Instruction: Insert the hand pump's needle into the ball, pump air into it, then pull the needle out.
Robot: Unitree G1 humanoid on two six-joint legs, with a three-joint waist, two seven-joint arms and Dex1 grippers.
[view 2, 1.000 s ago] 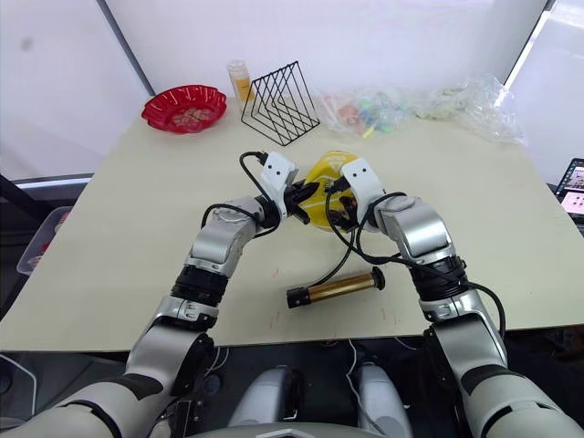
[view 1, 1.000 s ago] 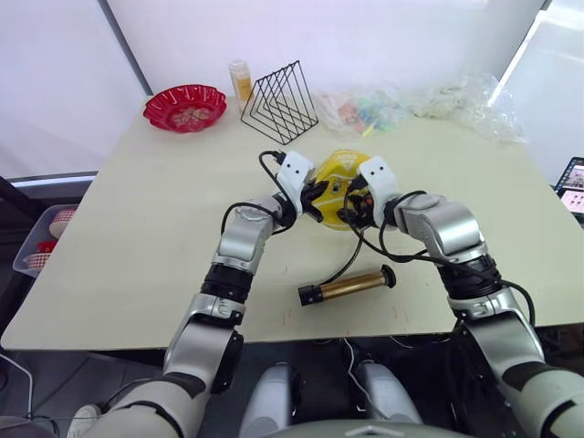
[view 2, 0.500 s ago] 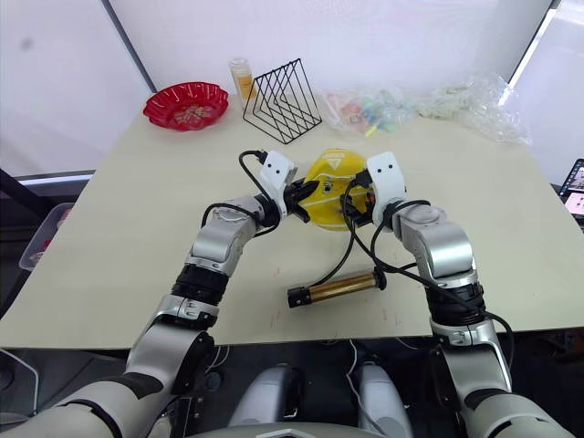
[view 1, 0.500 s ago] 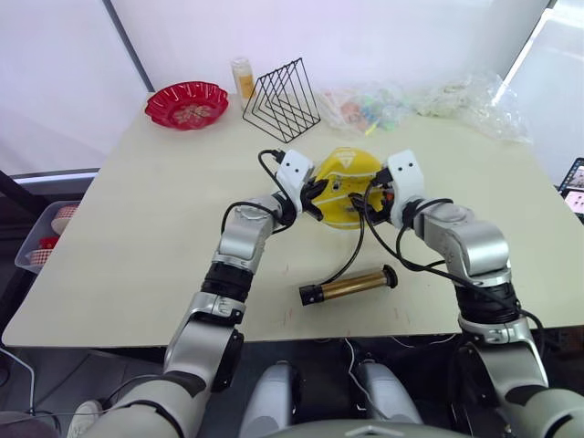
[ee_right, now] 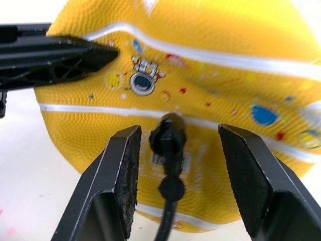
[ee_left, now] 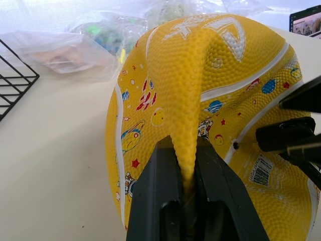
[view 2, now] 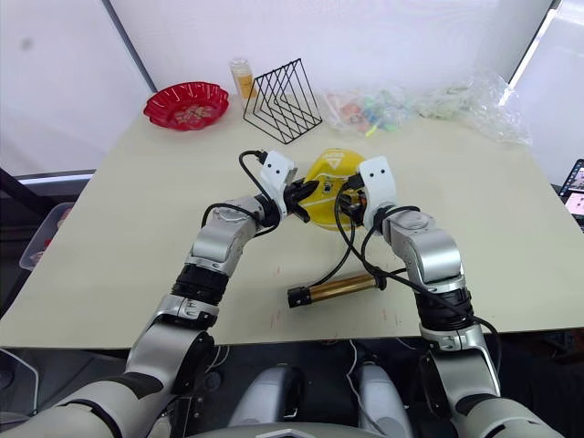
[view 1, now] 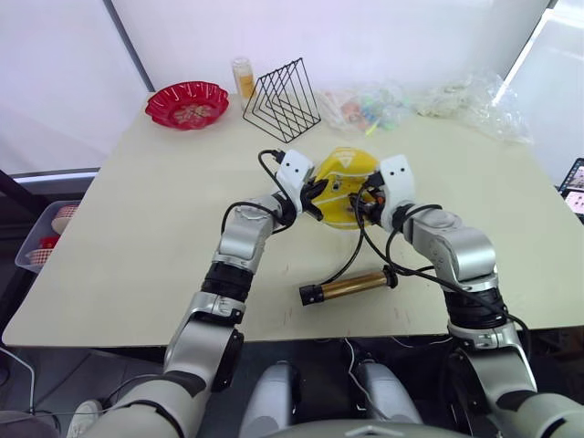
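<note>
My gripper will push in the black fitting [ee_right: 169,138], which should move up to the ball's skin as I push, because its needle is only partly in and it still stands a little off the ball between open fingers.
A limp yellow ball [view 1: 345,179] lies mid-table. My left gripper [ee_left: 183,146] is shut on a raised fold of the ball at its left side. The black fitting [ee_right: 168,136] at the end of the hose [view 1: 351,255] stands a little off the ball's skin near the valve [ee_right: 142,83]; the needle itself is hard to make out. My right gripper [ee_right: 179,131] is open, its fingers [ee_right: 120,175] standing wide on either side of the fitting without touching it. The hand pump [view 1: 347,286], gold barrel with black ends, lies on the table nearer me.
At the table's far side stand a red bowl [view 1: 185,105], a small bottle [view 1: 242,78], a black wire rack [view 1: 281,99] and clear plastic bags [view 1: 438,99]. A bin [view 1: 41,239] sits on the floor to the left.
My right gripper drew back to the right from the ball, then edged closer again. The hose end stayed at the ball. The left gripper kept its hold.
</note>
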